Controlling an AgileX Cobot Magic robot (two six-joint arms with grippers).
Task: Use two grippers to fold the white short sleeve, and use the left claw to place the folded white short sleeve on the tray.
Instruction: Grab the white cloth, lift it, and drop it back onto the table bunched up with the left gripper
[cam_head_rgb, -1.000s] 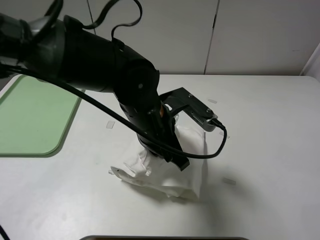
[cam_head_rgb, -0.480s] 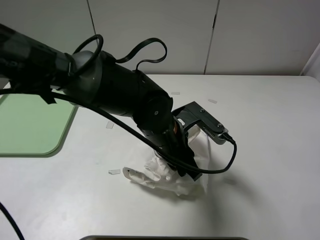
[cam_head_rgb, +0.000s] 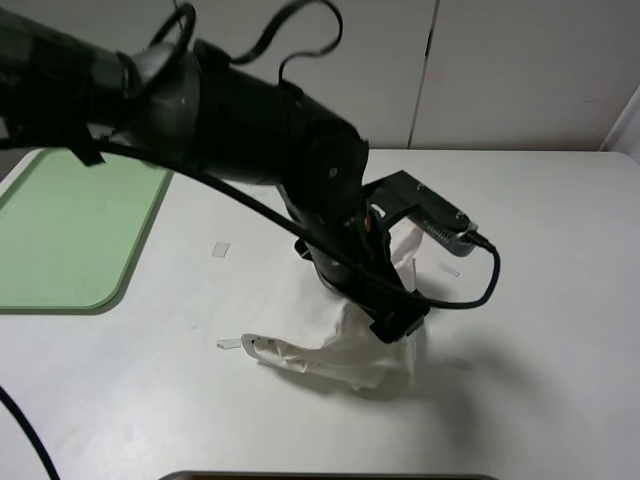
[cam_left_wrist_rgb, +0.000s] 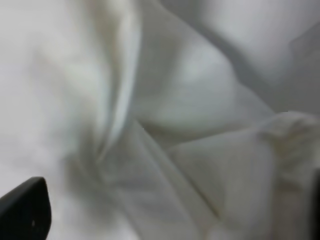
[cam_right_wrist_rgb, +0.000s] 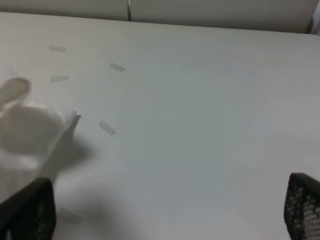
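Note:
The white short sleeve's top layer (cam_head_rgb: 352, 330) is bunched up beneath the left gripper, so the robot should first back off and spread that layer flat toward the short sleeve's edge (cam_head_rgb: 412, 368) away from the tray.
The white short sleeve (cam_head_rgb: 335, 350) lies bunched and creased on the white table (cam_head_rgb: 540, 250), near its middle. My left gripper (cam_head_rgb: 398, 322) is down at the shirt's right part, at the end of the big black arm that reaches across it. In the left wrist view (cam_left_wrist_rgb: 170, 200) blurred white cloth (cam_left_wrist_rgb: 190, 125) fills the picture; one finger (cam_left_wrist_rgb: 25, 209) shows at one edge and a dark sliver at the other, so the jaws stand wide apart. My right gripper (cam_right_wrist_rgb: 167, 200) is open and empty above bare table, with the shirt's edge (cam_right_wrist_rgb: 25, 130) beside it. The pale green tray (cam_head_rgb: 70, 230) lies at the far left.
Small pale tape strips lie on the table: one (cam_head_rgb: 221, 249) between tray and shirt, one (cam_head_rgb: 228, 343) by the shirt's left tip, others (cam_right_wrist_rgb: 106, 128) in the right wrist view. A grey wall stands behind the table. A dark edge (cam_head_rgb: 330, 476) shows at the front.
The left arm has swung to the right and further over the shirt. The shirt has changed shape: its left part now trails out flat and its right part rises toward the gripper.

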